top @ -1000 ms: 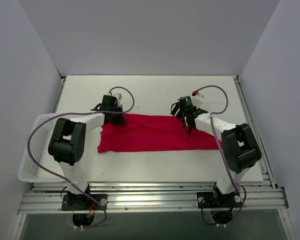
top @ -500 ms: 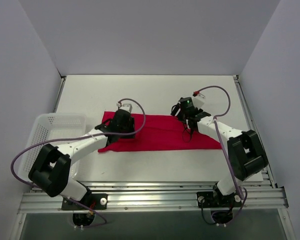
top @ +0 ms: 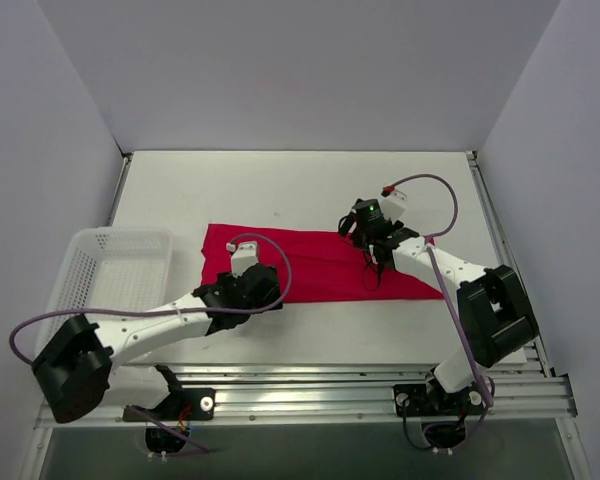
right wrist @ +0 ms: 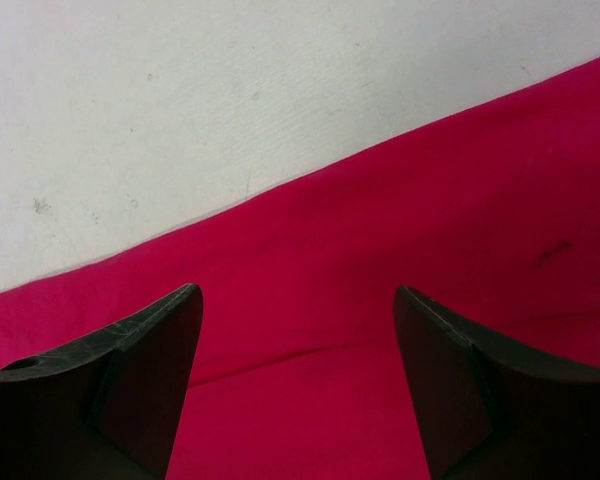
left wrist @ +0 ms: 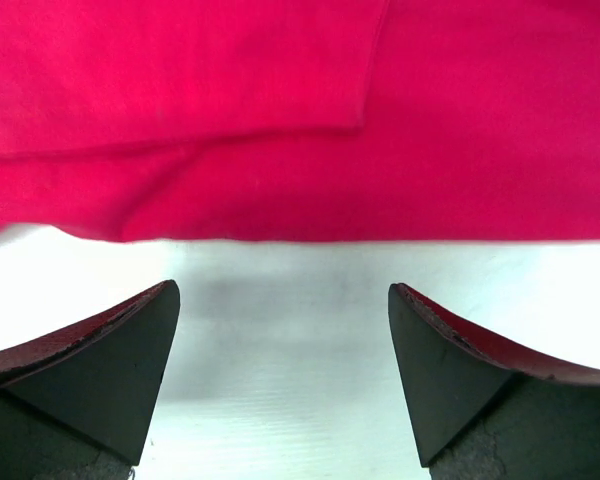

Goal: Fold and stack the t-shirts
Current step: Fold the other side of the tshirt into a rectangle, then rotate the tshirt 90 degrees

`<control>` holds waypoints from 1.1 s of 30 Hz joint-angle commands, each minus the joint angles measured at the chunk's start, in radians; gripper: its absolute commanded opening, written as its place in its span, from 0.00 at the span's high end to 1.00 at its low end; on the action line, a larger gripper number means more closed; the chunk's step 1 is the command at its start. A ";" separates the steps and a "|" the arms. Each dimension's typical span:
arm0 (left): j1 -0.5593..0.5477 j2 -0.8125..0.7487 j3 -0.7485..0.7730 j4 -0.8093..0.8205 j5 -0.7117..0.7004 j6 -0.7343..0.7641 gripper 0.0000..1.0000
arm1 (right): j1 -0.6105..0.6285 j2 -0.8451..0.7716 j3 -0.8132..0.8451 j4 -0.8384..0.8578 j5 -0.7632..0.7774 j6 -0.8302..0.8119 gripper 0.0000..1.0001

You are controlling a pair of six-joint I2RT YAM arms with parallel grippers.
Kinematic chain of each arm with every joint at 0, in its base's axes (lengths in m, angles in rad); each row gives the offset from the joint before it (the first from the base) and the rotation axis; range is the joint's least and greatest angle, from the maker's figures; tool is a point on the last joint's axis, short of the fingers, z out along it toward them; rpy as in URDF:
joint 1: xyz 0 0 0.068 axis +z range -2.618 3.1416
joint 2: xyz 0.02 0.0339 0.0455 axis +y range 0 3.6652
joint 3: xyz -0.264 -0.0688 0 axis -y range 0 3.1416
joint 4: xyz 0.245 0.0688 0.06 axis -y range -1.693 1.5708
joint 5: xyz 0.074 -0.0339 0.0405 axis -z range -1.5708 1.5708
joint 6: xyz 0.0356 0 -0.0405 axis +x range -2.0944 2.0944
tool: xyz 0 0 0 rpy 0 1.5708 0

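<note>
The red t-shirt has its layers (left wrist: 356, 124) lying flat together. When I turn the t-shirt, its folded band (top: 320, 267) should swing round in one piece, with the flap still folded.
The red t-shirt (top: 320, 265) lies flat on the white table as a long folded band, running left to right. My left gripper (top: 252, 288) sits at its near-left edge. In the left wrist view this gripper (left wrist: 283, 290) is open over bare table, with the t-shirt's (left wrist: 380, 150) hem just ahead and nothing between the fingers (left wrist: 120, 350). My right gripper (top: 372, 238) hovers over the band's right half near its far edge. Seen from the right wrist, that gripper (right wrist: 297, 292) is open above the t-shirt's (right wrist: 380, 250) cloth and holds nothing.
A white mesh basket (top: 120, 240) stands at the table's left edge, beside the left arm. Bare white table (top: 310, 190) stretches behind the shirt up to the back wall. Aluminium rails run along the near edge.
My left gripper has let go of the shirt's far-left corner, opened wide, and pulled back toward the near edge. The right gripper has barely moved.
</note>
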 commanded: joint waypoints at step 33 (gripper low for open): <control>0.350 0.117 -0.257 0.578 0.077 -0.145 0.71 | -0.225 0.206 -0.104 0.092 -0.173 -0.043 1.00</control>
